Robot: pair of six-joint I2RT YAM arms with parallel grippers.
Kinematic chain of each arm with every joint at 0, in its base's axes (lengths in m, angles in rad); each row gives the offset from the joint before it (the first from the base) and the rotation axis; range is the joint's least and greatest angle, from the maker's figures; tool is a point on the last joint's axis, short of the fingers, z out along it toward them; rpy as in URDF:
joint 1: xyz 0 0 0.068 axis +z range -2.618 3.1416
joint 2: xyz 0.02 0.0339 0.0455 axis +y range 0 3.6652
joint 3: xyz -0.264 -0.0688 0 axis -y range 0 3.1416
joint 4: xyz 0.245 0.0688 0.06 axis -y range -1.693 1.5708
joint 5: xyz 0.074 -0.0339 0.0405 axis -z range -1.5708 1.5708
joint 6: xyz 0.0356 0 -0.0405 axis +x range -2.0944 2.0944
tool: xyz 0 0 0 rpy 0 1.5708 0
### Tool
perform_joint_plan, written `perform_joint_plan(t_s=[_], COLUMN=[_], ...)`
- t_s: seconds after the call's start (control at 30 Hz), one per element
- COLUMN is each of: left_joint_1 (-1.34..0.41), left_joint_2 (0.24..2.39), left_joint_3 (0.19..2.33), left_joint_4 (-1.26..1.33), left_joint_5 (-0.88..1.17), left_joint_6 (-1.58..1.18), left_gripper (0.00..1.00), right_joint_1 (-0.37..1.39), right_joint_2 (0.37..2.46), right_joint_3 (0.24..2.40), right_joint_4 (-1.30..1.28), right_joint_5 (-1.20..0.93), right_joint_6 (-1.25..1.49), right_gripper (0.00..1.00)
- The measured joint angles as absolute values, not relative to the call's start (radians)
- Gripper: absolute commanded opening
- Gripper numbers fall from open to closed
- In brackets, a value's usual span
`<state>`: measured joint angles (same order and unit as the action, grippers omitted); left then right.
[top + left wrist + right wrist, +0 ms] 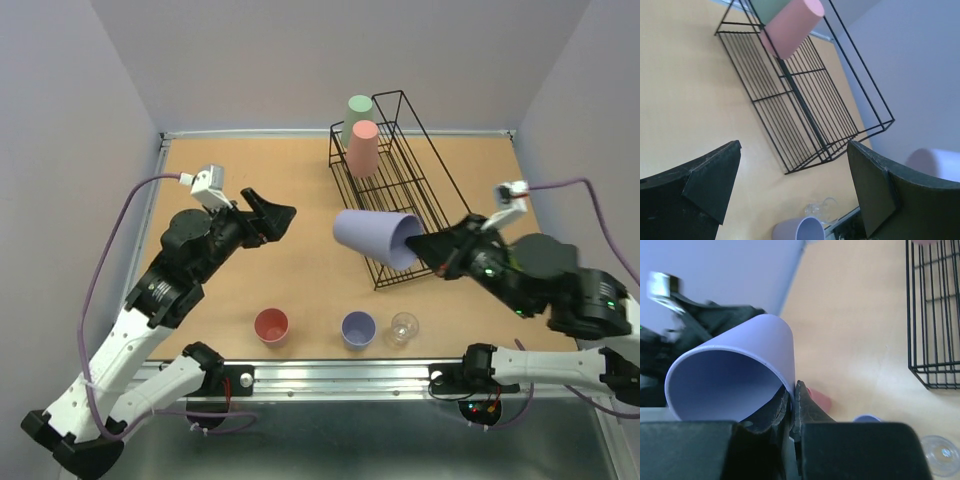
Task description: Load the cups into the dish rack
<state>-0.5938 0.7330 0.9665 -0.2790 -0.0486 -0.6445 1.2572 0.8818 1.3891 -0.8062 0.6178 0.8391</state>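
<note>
My left gripper should first take hold of the cup's base (345, 229), because my right gripper is holding the lavender-blue cup by the rim (407, 241) and that rim must face down in the rack.
The black wire dish rack (425, 205) stands at the back right of the table; it also shows in the left wrist view (805, 115). A pale green cup (359, 112) and a salmon-red cup (363, 147) sit upside down on its far end. My right gripper (428, 243) is shut on the rim of a lavender-blue cup (375, 237), held on its side above the rack's near end; one finger is inside the cup (740, 370). My left gripper (272, 215) is open and empty, left of the rack. A salmon-red cup (271, 325), a lavender-blue cup (358, 328) and a clear cup (403, 326) stand upright near the front edge.
A metal rail (340, 375) runs along the table's near edge, just in front of the three standing cups. Purple walls enclose the table on the left, back and right.
</note>
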Motion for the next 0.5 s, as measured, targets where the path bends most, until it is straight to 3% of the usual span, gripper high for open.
perform_joint_plan(t_s=[0.2, 0.5], left_joint_1=[-0.594, -0.596], left_joint_2=[0.836, 0.962], left_joint_3=[0.966, 0.894], left_joint_4=[-0.038, 0.697], left_joint_5=[0.183, 0.471], left_joint_6=[-0.699, -0.962], left_gripper=[0.99, 0.98], right_joint_1=[1.257, 1.257], right_joint_2=[0.632, 0.580], right_joint_3=[1.358, 1.314], right_joint_4=[-0.726, -0.591], right_joint_5=[0.685, 0.708], right_joint_6=[0.860, 0.845], right_gripper=[0.00, 0.00])
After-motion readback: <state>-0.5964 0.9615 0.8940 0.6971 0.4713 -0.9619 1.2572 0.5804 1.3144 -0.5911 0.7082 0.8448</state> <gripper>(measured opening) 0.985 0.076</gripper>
